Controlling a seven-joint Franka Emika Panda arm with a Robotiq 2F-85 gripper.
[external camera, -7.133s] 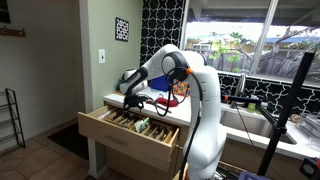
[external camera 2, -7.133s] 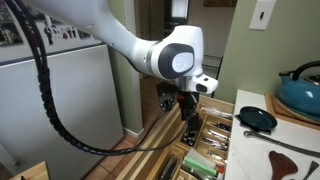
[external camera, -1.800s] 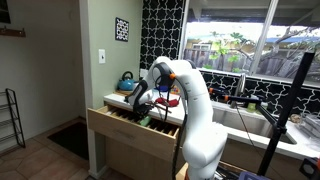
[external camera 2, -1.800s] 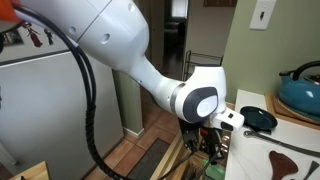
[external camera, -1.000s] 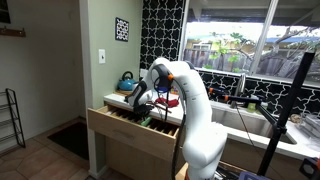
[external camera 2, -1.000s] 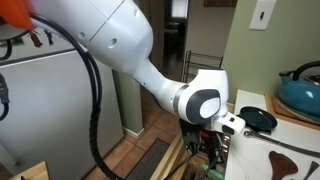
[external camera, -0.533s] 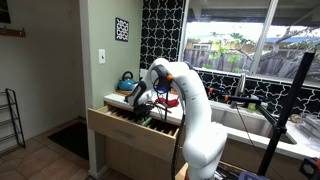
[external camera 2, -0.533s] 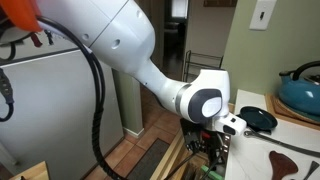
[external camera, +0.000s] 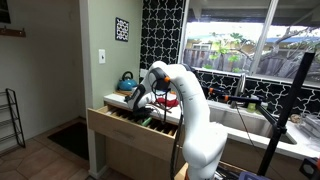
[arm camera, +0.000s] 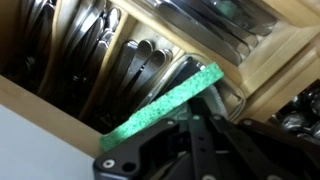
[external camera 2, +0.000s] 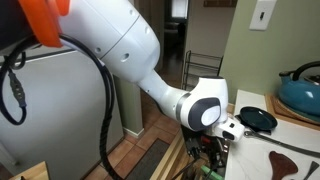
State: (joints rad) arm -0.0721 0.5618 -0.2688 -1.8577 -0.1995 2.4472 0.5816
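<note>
The green scouring pad [arm camera: 158,107] is already over the drawer's dividers, so I should open my gripper next, leave the pad there and move away.
My gripper [external camera: 140,103] reaches down into the open wooden drawer [external camera: 130,136] under the counter, and in both exterior views it hangs low over the compartments [external camera 2: 212,160]. In the wrist view the gripper [arm camera: 195,100] is shut, with the black fingers drawn together. A thin green scouring pad [arm camera: 160,105] runs slantwise right at the fingertips. I cannot tell whether it is pinched or only touching. Silver cutlery [arm camera: 120,70] fills the drawer's divided slots beneath.
A teal kettle [external camera: 126,80] [external camera 2: 300,95] and a black pan [external camera 2: 258,118] stand on the counter behind the drawer. A sink [external camera: 245,122] lies under the window, with a black tripod [external camera: 285,110] beside it. A grey fridge [external camera 2: 60,100] stands across the floor.
The gripper has moved down into the drawer and shut. The upper arm has swung a little, bringing an orange part into the top corner of an exterior view.
</note>
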